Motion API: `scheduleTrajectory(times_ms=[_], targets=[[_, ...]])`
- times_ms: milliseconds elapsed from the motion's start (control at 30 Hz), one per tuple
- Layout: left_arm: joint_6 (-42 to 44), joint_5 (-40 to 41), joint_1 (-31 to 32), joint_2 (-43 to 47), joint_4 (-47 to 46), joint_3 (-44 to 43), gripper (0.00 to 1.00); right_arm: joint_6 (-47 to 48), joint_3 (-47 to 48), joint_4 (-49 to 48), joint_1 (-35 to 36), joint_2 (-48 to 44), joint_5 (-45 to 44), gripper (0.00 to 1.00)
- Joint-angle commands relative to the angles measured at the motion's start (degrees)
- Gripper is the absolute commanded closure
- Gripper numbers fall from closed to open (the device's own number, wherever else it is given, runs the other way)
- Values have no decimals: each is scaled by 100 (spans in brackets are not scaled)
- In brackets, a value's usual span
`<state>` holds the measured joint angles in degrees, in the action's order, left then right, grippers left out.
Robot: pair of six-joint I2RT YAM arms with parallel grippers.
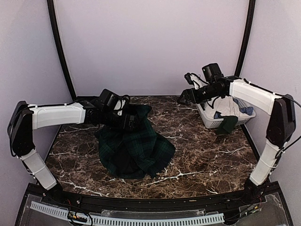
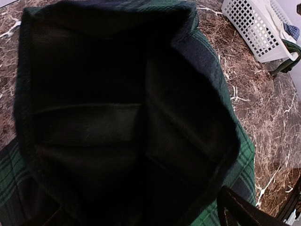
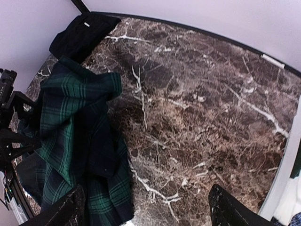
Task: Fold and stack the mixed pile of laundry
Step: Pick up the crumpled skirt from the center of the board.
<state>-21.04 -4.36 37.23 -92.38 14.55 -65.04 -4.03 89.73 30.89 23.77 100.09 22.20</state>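
My left gripper should lift the tartan skirt and spread it out before my right gripper grabs its free corner (image 1: 171, 149), because the tartan skirt lies bunched (image 1: 134, 150) under my left gripper.
The green-and-navy tartan skirt (image 1: 136, 146) lies in a bunched heap at the table's centre-left, its top edge raised against my left gripper (image 1: 128, 120). In the left wrist view its black lining (image 2: 117, 117) fills the frame. One left finger (image 2: 237, 212) shows far out at the lower right over tartan; the jaws stand wide apart. My right gripper (image 1: 184, 98) hovers open and empty above bare marble (image 3: 188, 117), right of the skirt (image 3: 75, 122). A plain black cloth (image 3: 84, 29) lies at the back left corner. A bluish item (image 1: 245, 110) sits in the basket.
The white slatted basket (image 1: 209, 121) stands at the back right with white cloth and a dark green garment (image 1: 227, 125) hanging over its front; it also shows in the left wrist view (image 2: 251, 30). Walls enclose the table on three sides.
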Motion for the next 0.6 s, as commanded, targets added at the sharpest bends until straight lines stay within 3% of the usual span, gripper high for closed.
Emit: scheduleTrajectory(times_ms=[0, 67, 100, 133, 200, 267, 467, 567], targets=[[-46, -133, 115, -589, -140, -664, 4, -210, -406, -329, -12, -307, 155, 12], [-22, -131, 117, -841, -164, -956, 20, -179, -485, -288, -32, -376, 99, 12], [0, -130, 113, -912, -155, -1049, 37, -175, -535, -293, -57, -422, 95, 12], [40, -110, 105, -1017, -136, -1238, 47, -177, -581, -299, -94, -480, 107, 12], [68, -70, 67, -1144, -91, -1533, 83, -223, -675, -366, -208, -600, 158, 12], [120, -89, -26, -1255, -32, -1902, 98, -266, -730, -411, -304, -719, 227, 12], [970, -53, -128, -1384, 413, -3722, 100, -355, -729, -412, -513, -999, 428, 12], [1455, -1180, 50, -1351, 680, -4548, 100, -434, -797, -415, -695, -1214, 531, 12]])
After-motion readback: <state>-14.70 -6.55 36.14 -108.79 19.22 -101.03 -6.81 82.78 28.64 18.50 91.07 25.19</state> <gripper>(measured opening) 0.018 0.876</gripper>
